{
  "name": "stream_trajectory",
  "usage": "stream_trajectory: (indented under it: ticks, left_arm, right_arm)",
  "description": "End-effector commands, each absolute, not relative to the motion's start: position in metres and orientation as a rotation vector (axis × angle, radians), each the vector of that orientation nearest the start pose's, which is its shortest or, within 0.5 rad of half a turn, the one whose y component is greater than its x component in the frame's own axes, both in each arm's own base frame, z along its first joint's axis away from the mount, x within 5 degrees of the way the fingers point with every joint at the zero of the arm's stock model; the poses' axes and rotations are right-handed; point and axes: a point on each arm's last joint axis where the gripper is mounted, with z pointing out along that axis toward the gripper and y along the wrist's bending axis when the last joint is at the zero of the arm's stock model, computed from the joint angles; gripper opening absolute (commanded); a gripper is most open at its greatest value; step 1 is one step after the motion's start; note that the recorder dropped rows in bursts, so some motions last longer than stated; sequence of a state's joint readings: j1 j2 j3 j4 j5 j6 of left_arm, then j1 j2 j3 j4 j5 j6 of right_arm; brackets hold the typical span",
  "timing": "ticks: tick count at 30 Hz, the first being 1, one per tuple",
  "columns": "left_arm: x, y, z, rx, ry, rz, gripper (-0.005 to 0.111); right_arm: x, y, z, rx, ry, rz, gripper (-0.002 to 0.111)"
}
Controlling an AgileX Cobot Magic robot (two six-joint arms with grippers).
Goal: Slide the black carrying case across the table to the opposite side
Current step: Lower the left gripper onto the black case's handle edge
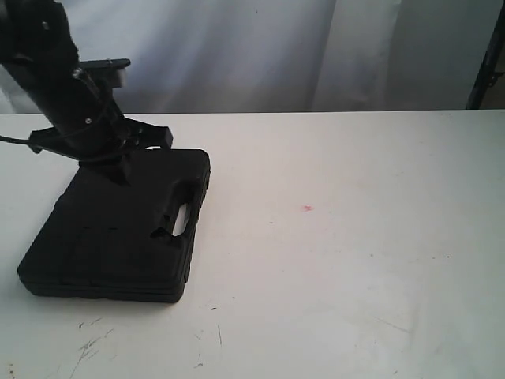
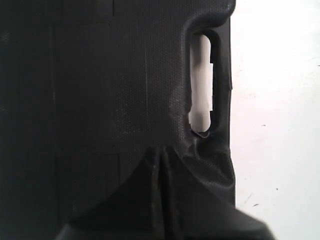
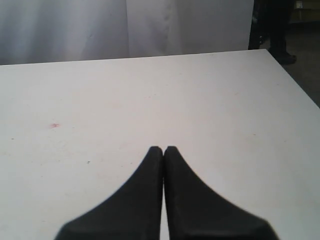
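Note:
My left gripper should carry on moving toward the handle bar (image 1: 194, 212) until its fingers straddle it, because the case's open handle slot (image 1: 181, 219) leaves room for a finger beside it.
The flat black case (image 1: 118, 233) lies on the left part of the white table (image 1: 339, 260), its handle slot (image 1: 181, 220) facing the middle. My left gripper (image 1: 122, 178) is shut, its tips hovering above the middle of the case's top, beside the handle slot. In the left wrist view the closed fingers (image 2: 161, 152) hover over the textured case (image 2: 100, 90), close to the handle slot (image 2: 201, 80). My right gripper (image 3: 163, 149) is shut and empty above bare table (image 3: 150, 95); it does not show in the exterior view.
A tiny red spot (image 1: 307, 208) marks the table right of the case and also shows as a red spot (image 3: 54, 125) in the right wrist view. Dark scratches (image 1: 91, 343) lie near the front edge. A grey curtain (image 1: 276, 47) hangs behind.

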State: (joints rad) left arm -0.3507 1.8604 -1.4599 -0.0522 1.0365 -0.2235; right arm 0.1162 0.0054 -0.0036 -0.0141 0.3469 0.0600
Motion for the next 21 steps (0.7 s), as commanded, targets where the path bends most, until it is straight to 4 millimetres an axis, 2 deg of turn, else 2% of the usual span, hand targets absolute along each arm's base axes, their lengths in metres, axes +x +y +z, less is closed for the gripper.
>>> stream_trajectory:
  ticks: [1,6,16,21]
  left_arm:
    - [0.371,-0.151,0.224,0.162,2.977,-0.136,0.000]
    - [0.382,-0.166,0.206,0.180,3.002,-0.128,0.000]
    - [0.393,-0.201,0.175,0.249,3.032,-0.108,0.001]
    - [0.397,-0.210,0.165,0.225,3.036,-0.052,0.001]
  right_arm:
    - [0.053,0.005,0.182,-0.055,1.830,0.103,0.000]
    - [0.053,0.005,0.182,-0.055,1.830,0.103,0.000]
    - [0.053,0.005,0.182,-0.055,1.830,0.103,0.000]
    - [0.053,0.005,0.182,-0.055,1.830,0.103,0.000]
